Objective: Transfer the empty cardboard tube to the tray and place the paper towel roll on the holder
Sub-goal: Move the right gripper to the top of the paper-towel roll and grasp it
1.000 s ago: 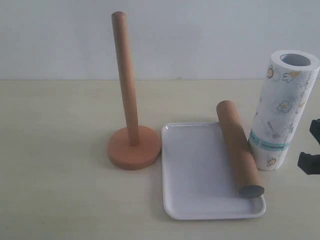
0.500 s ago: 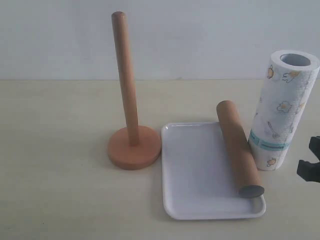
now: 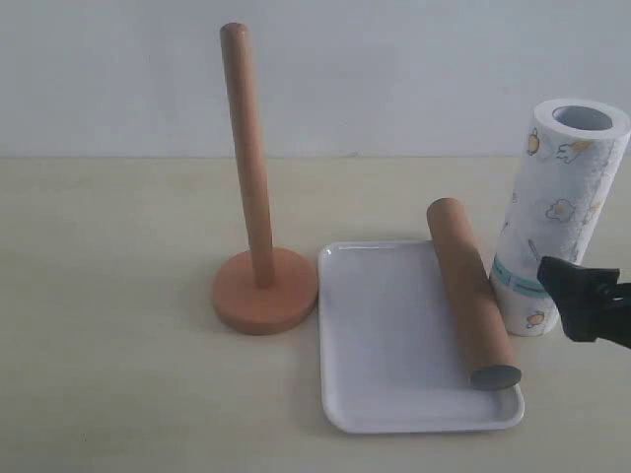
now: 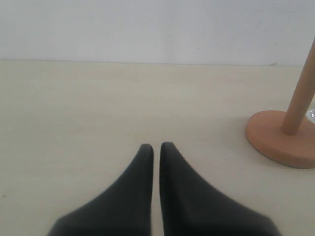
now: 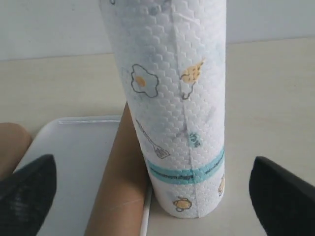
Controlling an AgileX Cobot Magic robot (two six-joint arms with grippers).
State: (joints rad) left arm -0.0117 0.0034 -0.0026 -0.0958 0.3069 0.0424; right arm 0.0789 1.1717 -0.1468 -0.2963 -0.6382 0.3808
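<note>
I expect the round cardboard tube (image 3: 473, 294) to roll across the tray when I lift the paper towel roll, because the cardboard tube is lying against that roll.
The brown cardboard tube (image 3: 468, 291) lies along the right side of the white tray (image 3: 385, 335), its grey open end toward the camera. The paper towel roll (image 3: 562, 207) stands upright on the table just right of the tray, touching the tube. My right gripper (image 3: 582, 296) is open at the roll's lower right. In the right wrist view, the roll (image 5: 177, 98) stands centred ahead of the wide-apart fingers of the right gripper (image 5: 155, 196), beside the tube (image 5: 118, 187). The wooden holder (image 3: 258, 197) stands bare, left of the tray. My left gripper (image 4: 156, 147) is shut and holds nothing.
A white wall runs behind the beige table. The holder's disc base (image 4: 283, 140) sits off to one side of the left gripper in the left wrist view. The tray's rim (image 5: 74, 120) lies under the tube in the right wrist view.
My right gripper has come in from the right edge of the exterior view, moving left toward the base of the paper towel roll. The tube, tray, roll and holder have not moved.
</note>
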